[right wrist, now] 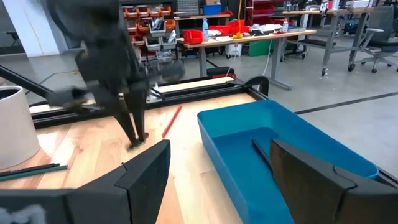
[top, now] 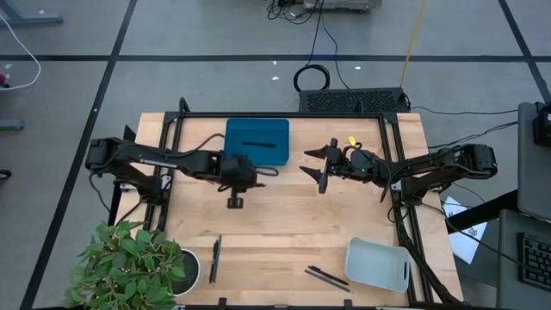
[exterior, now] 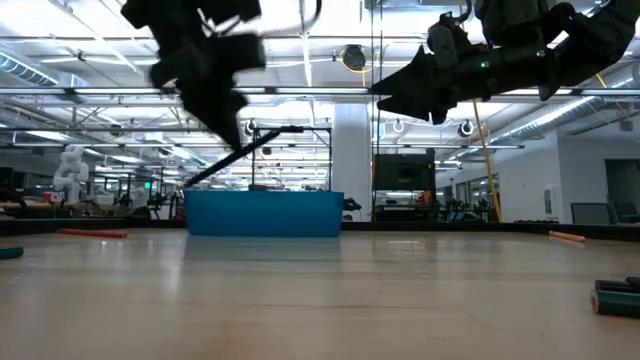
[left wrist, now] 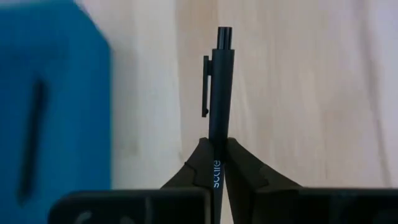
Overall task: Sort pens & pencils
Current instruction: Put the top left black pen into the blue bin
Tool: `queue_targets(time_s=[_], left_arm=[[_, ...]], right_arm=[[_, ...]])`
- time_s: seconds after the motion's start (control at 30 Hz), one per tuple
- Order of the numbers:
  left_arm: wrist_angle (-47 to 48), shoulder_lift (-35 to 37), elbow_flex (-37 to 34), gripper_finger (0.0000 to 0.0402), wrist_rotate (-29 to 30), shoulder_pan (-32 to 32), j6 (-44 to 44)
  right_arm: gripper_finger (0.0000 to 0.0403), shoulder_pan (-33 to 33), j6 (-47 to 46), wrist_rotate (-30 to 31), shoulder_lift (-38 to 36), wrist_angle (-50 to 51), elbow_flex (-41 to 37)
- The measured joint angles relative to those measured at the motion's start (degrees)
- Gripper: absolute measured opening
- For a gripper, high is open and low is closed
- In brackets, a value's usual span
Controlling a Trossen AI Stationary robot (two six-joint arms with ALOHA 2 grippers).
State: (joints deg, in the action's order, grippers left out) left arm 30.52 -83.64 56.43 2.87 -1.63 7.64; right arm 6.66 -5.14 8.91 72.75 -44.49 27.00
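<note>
My left gripper should pull back, level out and move the black pen point(exterior: 212, 171) over the blue tray point(top: 258, 143) before it opens, because the pen is slanting over the wood beside the tray.
My left gripper point(top: 234, 191) point(left wrist: 219, 163) hangs over the table's middle, just near of the blue tray point(top: 256, 142) point(right wrist: 273, 149), and is shut on a black pen point(left wrist: 219, 93). One black pen point(top: 258, 144) point(right wrist: 261, 152) lies flat inside that tray. My right gripper point(top: 323, 168) point(right wrist: 224, 180) hovers open off the tray's right side, touching nothing. More black pens lie on the wood near the front edge point(top: 215, 258) point(top: 327, 275). A red pencil point(right wrist: 171, 120) point(exterior: 92, 233) and an orange pencil point(exterior: 567, 237) lie flat on the table. My left gripper pinches the black pen between its two fingers point(left wrist: 245, 168) on the printed part of the barrel point(left wrist: 216, 163), well below the clip point(left wrist: 205, 87). The pen runs across the fingers and sticks out on both sides of them. It is held at a slant over the wood and is lifted clear.
A pale grey tray point(top: 377, 264) sits at the front right corner. A potted plant point(top: 129, 263) with a white pot point(right wrist: 12, 124) fills the front left corner. Black frame rails point(top: 396, 172) border the wood on both sides. Bare wood lies between the trays.
</note>
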Motion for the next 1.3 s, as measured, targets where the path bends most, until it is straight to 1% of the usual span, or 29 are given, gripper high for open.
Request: queue_targets(time_s=[0.1,0.17,0.23,0.3,0.43,0.5,0.57,0.63,0.7,0.83,1.2,1.23,1.3], left_arm=[[-12.11,3.03,-2.34,0.0014,0.18,0.00,1.06],[-22.83,4.19,-4.34,0.0014,0.19,0.00,1.59],[-31.84,5.54,-7.82,0.0014,1.20,0.00,2.20],[-45.13,5.56,-11.45,0.0014,3.09,-0.02,2.57],[-64.52,5.59,-20.35,0.0014,3.60,-1.12,0.28],[-71.82,5.83,-24.51,0.0014,4.02,-1.71,-1.40],[-77.08,5.77,-27.75,0.0014,4.46,-2.21,-4.00],[-80.10,6.25,-30.51,0.0014,4.66,-2.64,-5.40],[-82.10,6.52,-31.33,0.0014,4.61,-2.77,-6.26],[-81.22,7.47,-31.81,0.0014,3.66,-2.97,-6.15],[-81.26,7.61,-31.81,0.0014,3.08,-2.67,-6.07],[-81.24,7.61,-31.81,0.0014,3.90,-2.64,-6.07],[-79.84,7.59,-31.24,0.0014,7.52,-2.86,-6.27]], right_arm=[[0.0263,0.00,0.02,-0.11,0.04,0.35,-0.04],[0.0263,-0.02,0.19,-0.13,0.04,0.40,-0.04],[0.0263,-0.01,0.24,-0.15,0.04,0.13,-0.07],[0.0263,-0.02,0.24,-0.17,0.04,0.24,-0.03],[0.0263,-0.02,0.54,-1.77,0.04,0.44,-0.04],[0.0263,-0.04,1.67,-3.16,0.04,0.38,-0.05],[0.0263,-0.10,2.99,-4.35,0.04,0.42,-0.04],[0.0263,-0.13,4.97,-6.55,0.04,0.13,-0.04],[0.0263,-0.35,6.72,-9.75,0.04,-0.11,-0.04],[0.0263,-0.96,8.85,-16.32,0.04,-0.89,-0.04],[0.0263,-1.68,8.91,-16.55,0.04,-1.54,-0.04],[0.0263,-1.68,8.93,-16.55,0.04,-1.53,-0.04],[0.0263,-1.68,9.10,-16.55,0.04,-1.68,-0.04]])
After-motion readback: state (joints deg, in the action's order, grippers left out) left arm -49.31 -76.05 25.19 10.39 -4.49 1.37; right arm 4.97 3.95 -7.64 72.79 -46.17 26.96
